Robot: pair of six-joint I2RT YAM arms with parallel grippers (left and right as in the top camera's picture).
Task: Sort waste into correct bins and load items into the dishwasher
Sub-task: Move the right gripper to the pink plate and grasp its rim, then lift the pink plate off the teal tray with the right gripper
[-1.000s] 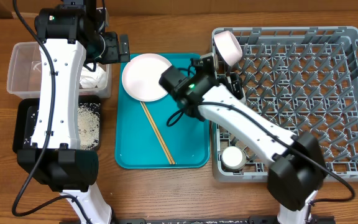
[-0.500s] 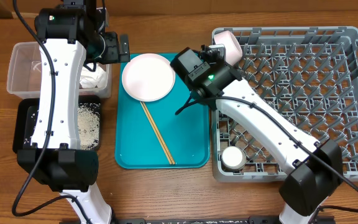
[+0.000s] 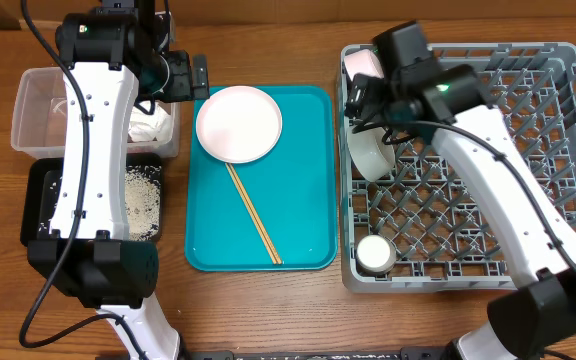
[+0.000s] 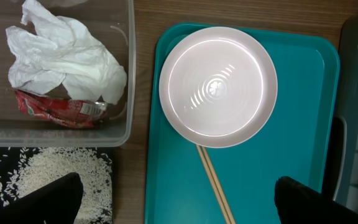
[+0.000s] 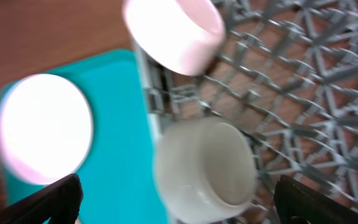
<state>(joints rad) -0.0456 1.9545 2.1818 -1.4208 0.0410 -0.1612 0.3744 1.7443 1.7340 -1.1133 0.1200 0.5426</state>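
Observation:
I see the chopsticks' far ends [image 3: 230, 166] touching the plate's rim, so the wooden chopsticks [image 3: 255, 215] will swing around to a new slant when I grasp the plate.
The round white plate [image 3: 238, 123] lies at the back left of a teal tray [image 3: 303, 180], with two wooden chopsticks [image 3: 253, 212] in front of it. The grey dish rack [image 3: 528, 150] holds a white bowl [image 3: 372, 153] on edge at its left side, a pinkish bowl [image 3: 363, 64] in the back left corner and a small cup [image 3: 375, 254] at the front left. My right gripper [image 3: 368, 103] hovers open above the white bowl [image 5: 204, 171], fingers apart [image 5: 179, 202]. My left gripper [image 3: 190, 75] is open and empty [image 4: 179, 205] just left of the plate [image 4: 218, 87].
The clear tub [image 3: 38, 110] holds the crumpled napkin [image 4: 61, 59] and the red wrapper [image 4: 58, 107]. The black tray [image 3: 38, 205] in front of it holds loose rice [image 4: 61, 180]. The left arm stretches over both bins.
My right arm has swung from over the tray's right edge to above the rack's back left. The white bowl on edge now shows in the rack. The left arm has not moved.

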